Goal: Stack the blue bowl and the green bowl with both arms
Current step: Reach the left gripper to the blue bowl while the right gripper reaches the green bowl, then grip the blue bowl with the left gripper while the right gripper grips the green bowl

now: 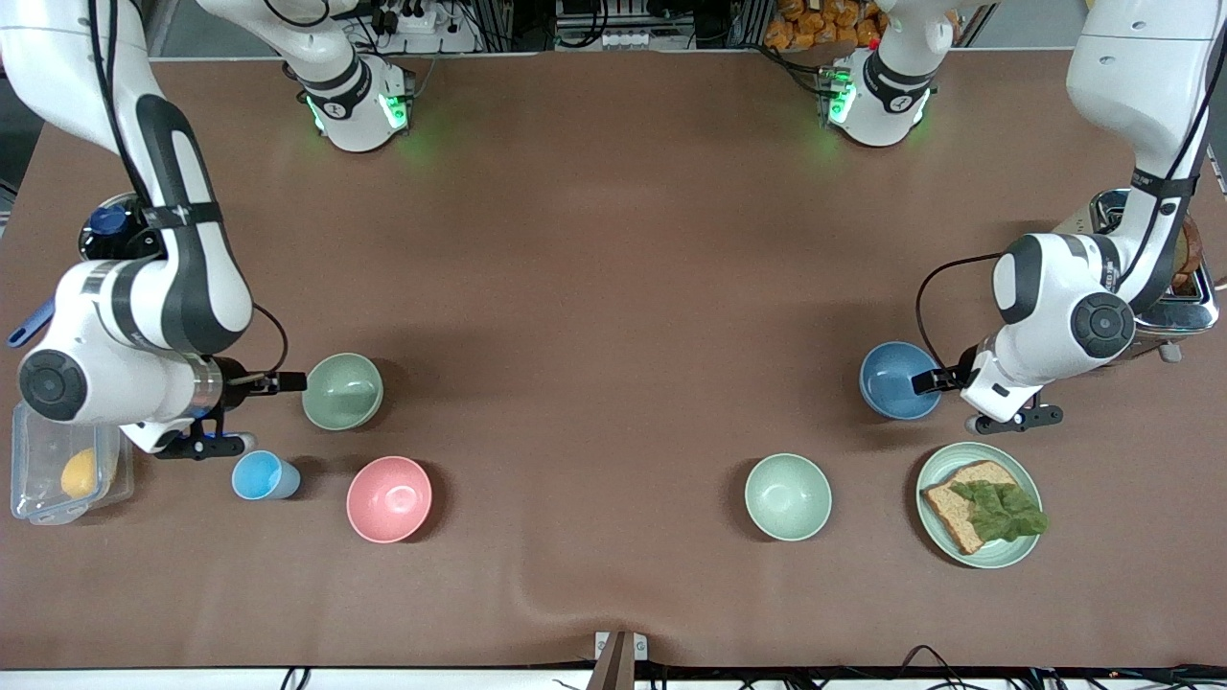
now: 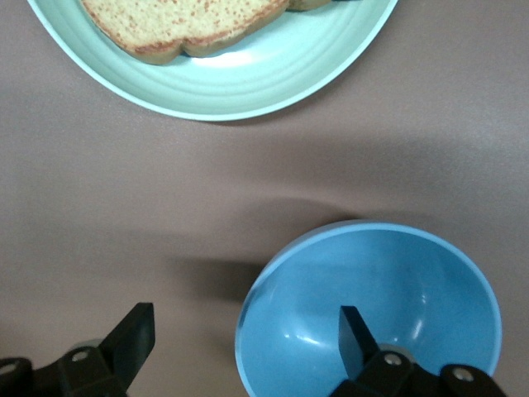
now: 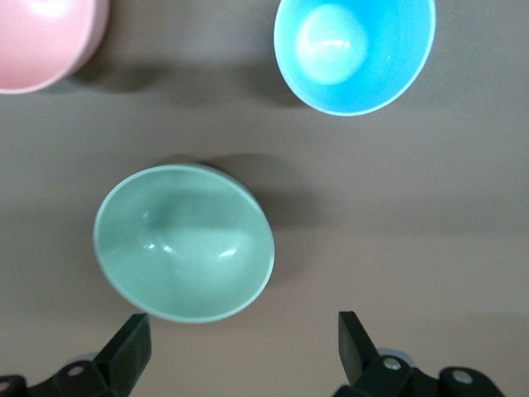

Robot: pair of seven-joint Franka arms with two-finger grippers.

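I expect the blue bowl [image 1: 894, 381] to fit inside with its rim showing above when I lower it, because the sage-green bowl [image 1: 342, 391] has a similar wide, flared rim.
The blue bowl [image 1: 896, 376] sits toward the left arm's end of the table. My left gripper [image 1: 944, 383] is open at its rim. In the left wrist view one finger [image 2: 355, 331] is over the inside of the blue bowl [image 2: 397, 298] and the other is outside it, so the gripper [image 2: 245, 331] straddles the rim. The sage-green bowl [image 1: 342, 391] sits toward the right arm's end. My right gripper [image 1: 280, 383] is open beside it. In the right wrist view the gripper [image 3: 244, 347] has only bare table between its fingers, with the green bowl [image 3: 182, 240] just off one fingertip.
A pink bowl [image 1: 388, 498] and a light-blue cup [image 1: 264, 475] sit nearer the camera than the green bowl. A paler mint bowl [image 1: 788, 496] and a green plate [image 1: 1016, 551] with bread sit near the blue bowl. A plastic container [image 1: 38, 498] and a toaster [image 1: 1174, 311] stand at the table's two ends.
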